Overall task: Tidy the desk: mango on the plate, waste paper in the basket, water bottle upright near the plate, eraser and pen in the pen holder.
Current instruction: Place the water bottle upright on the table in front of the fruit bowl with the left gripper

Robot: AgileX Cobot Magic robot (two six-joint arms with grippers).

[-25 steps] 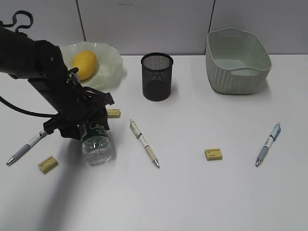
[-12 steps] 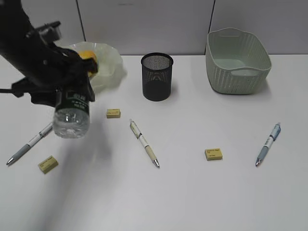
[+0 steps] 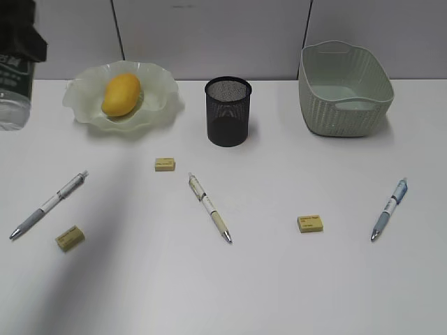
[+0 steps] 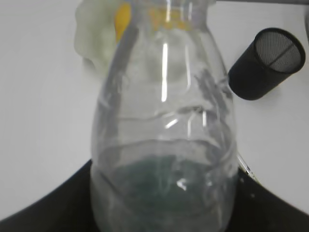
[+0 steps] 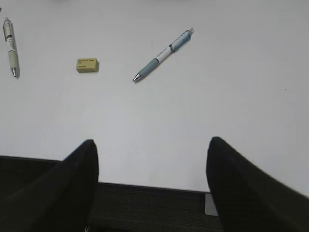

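The water bottle is high and slanted in my left gripper, and its neck is tipped toward the plate. Next, I turn the bottle straight up and put it down next to the plate.
My left gripper is shut on the clear water bottle, holding it in the air at the far left edge, left of the plate. In the left wrist view the bottle fills the frame between dark fingers. The yellow mango lies on the wavy green plate. The black mesh pen holder stands mid-back and the green basket at back right. My right gripper hangs open and empty over the desk's front edge. No waste paper is in view.
Three pens lie on the white desk: one at the left, one in the middle, one at the right. Erasers sit at left front, near the plate and right of centre.
My left gripper has lifted the bottle off the desk and carried it up and left to the frame's edge, uncovering the plate and mango. Nothing else has moved.
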